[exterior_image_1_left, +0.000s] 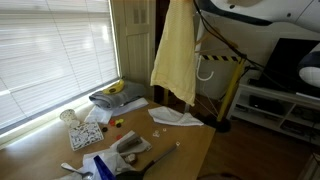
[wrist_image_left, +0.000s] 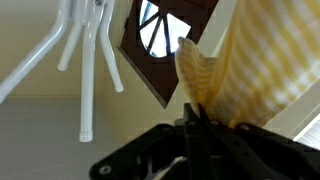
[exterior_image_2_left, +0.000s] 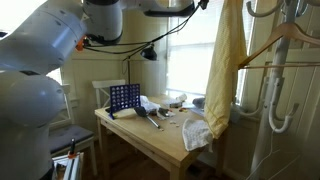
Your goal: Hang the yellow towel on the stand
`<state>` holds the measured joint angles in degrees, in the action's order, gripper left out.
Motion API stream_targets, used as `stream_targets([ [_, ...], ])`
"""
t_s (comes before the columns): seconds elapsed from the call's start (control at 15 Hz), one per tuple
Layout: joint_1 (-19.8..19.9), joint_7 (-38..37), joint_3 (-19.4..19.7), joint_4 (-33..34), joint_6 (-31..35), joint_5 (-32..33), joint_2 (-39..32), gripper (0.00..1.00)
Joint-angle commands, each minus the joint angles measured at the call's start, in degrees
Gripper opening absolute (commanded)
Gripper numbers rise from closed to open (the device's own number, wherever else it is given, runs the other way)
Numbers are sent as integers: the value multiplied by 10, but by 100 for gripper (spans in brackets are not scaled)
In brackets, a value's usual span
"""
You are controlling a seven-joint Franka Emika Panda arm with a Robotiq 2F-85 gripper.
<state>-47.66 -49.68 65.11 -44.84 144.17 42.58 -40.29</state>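
I should move the yellow towel (exterior_image_2_left: 227, 75) across the upper hook (exterior_image_2_left: 264, 10) with my gripper and lower it so it drapes, because it hangs high next to the white stand, clear of the stand's hooks.
The yellow towel (exterior_image_1_left: 176, 52) hangs long and limp from my gripper, high above the wooden table's far edge; it also shows in an exterior view (exterior_image_2_left: 228, 60) and in the wrist view (wrist_image_left: 245, 70). My gripper (wrist_image_left: 192, 118) is shut on the towel's top edge; in the exterior views the gripper is out of sight above the top of the frame. The white stand (exterior_image_2_left: 275, 90), with hooks and a wooden hanger (exterior_image_2_left: 285, 40), is just beside the towel. Its white prongs (wrist_image_left: 88, 60) show in the wrist view.
The wooden table (exterior_image_2_left: 160, 140) holds a blue grid game (exterior_image_2_left: 123, 98), a white cloth (exterior_image_2_left: 196, 130), a grey towel with a banana (exterior_image_1_left: 118, 94), papers and small items. A window with blinds (exterior_image_1_left: 50, 50) and a TV (exterior_image_1_left: 290, 62) are nearby.
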Motion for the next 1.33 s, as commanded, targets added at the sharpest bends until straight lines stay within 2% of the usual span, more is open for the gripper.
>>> stream_targets([
  [0.0, 3, -34, 2, 3, -34, -14, -4, 0],
  [0.2, 2, -70, -2, 1, -101, -31, -5, 0],
  [0.53, 1, -98, -2, 13, -275, -45, -15, 0],
  [0.8, 7, -103, -9, 24, -352, -44, -23, 0],
  [1.07, 16, -81, -25, 30, -322, -38, -25, 0],
  [1.27, 32, -81, -42, 33, -235, -39, -22, 0],
])
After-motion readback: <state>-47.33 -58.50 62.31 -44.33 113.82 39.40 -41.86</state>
